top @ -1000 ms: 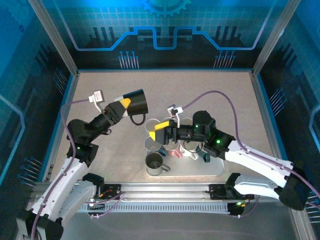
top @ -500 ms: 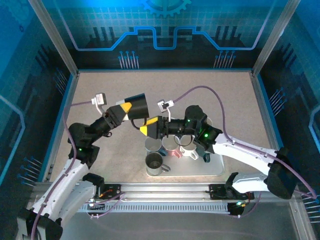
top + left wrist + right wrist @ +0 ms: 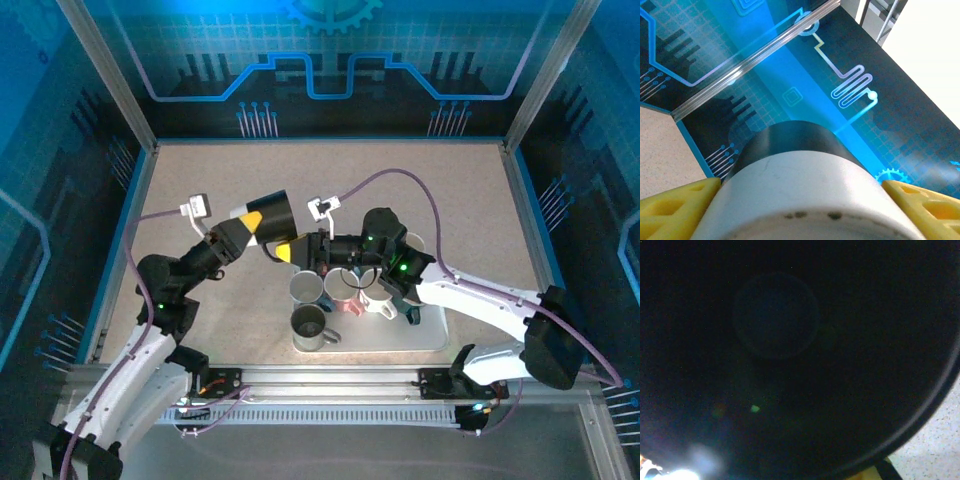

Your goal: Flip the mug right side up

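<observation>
My left gripper is around the black mug's base [image 3: 240,212], so next my right gripper grabs the mug by its rim [image 3: 293,232] and sets it on the tray with the mug's base down.
The black mug [image 3: 272,215] hangs in the air left of centre, lying on its side with its mouth toward the right. My left gripper [image 3: 250,222] is shut on its base end. In the left wrist view, the pale underside of the mug [image 3: 800,175] sits between the yellow fingers [image 3: 670,205]. My right gripper [image 3: 290,250] reaches in from the right and is shut at the mug's lower rim, beside the black handle. The right wrist view looks into the mug's dark inside [image 3: 775,315], with a yellow fingertip [image 3: 867,474] by the rim.
A pale tray [image 3: 430,335] lies at the front centre with several mugs on it, among them a metal one [image 3: 310,325], a pink one [image 3: 345,290] and a white one [image 3: 380,295]. Frame posts and blue walls ring the table.
My right arm has swung left from above the tray to the mug and its jaws have shut. The left arm has carried the mug slightly right and down.
</observation>
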